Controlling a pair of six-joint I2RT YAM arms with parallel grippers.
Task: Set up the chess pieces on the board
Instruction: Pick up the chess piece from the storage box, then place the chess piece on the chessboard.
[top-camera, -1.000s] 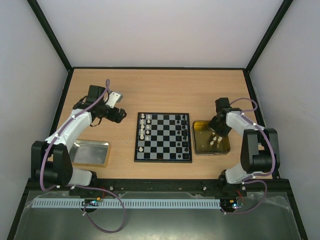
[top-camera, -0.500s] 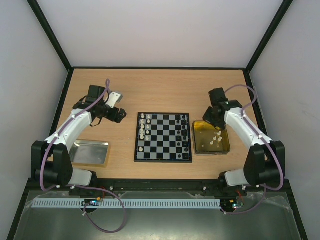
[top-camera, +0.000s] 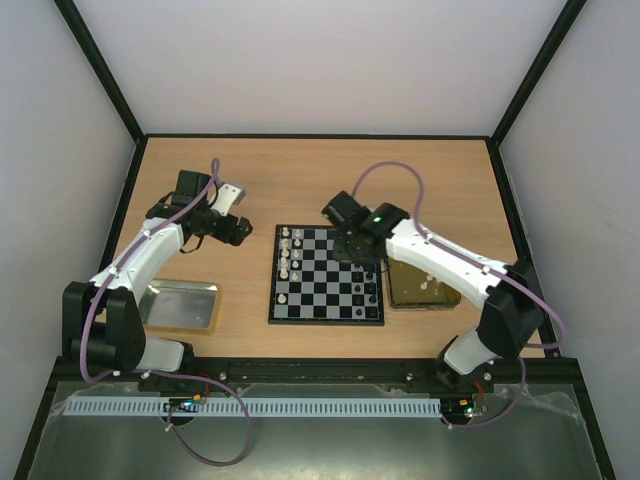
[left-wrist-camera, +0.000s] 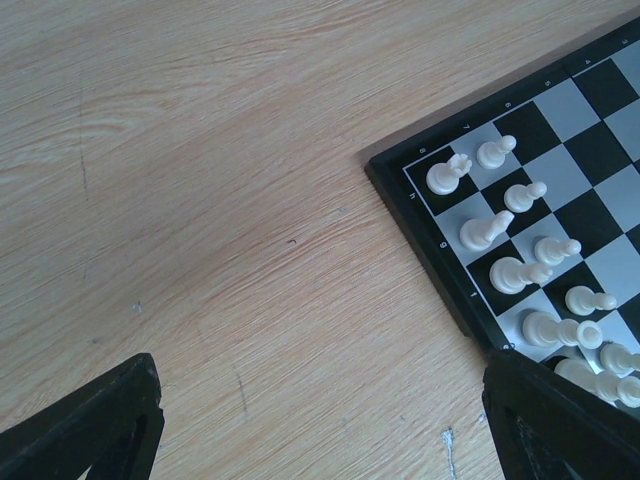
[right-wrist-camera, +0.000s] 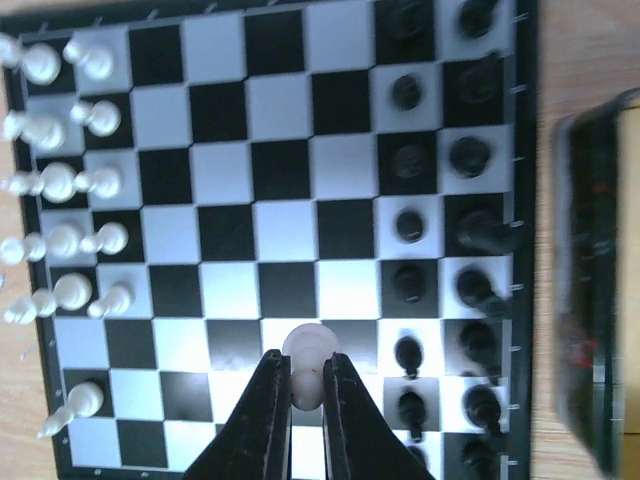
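The robot's right gripper has the white pawn hanging base down (right-wrist-camera: 310, 345), and the black square next in the pawn (right-wrist-camera: 132, 345) row is free, so the right gripper should keep going there and let go.
The board (top-camera: 325, 320) lies mid-table. White chess pieces (top-camera: 286, 255) fill most of its two left columns and black pieces (top-camera: 369, 265) its two right columns. My right gripper (top-camera: 352, 245) hangs over the board's far right part. In the right wrist view it (right-wrist-camera: 306, 358) is shut on a white piece (right-wrist-camera: 309, 342), held above the middle squares of the board (right-wrist-camera: 285, 230). My left gripper (top-camera: 240, 232) is open and empty over bare wood left of the board. In the left wrist view its fingers (left-wrist-camera: 110, 420) frame bare wood, with the board's corner (left-wrist-camera: 440, 260) and white pieces (left-wrist-camera: 485, 230) at the upper right.
A gold tray (top-camera: 395, 300) stands right of the board, partly under my right arm, and shows blurred in the right wrist view (right-wrist-camera: 590, 300). A silver tray (top-camera: 180, 305) lies at the near left. Black frame rails edge the table.
My right arm has swung left from the gold tray to over the board, carrying a white piece. The left arm has not moved.
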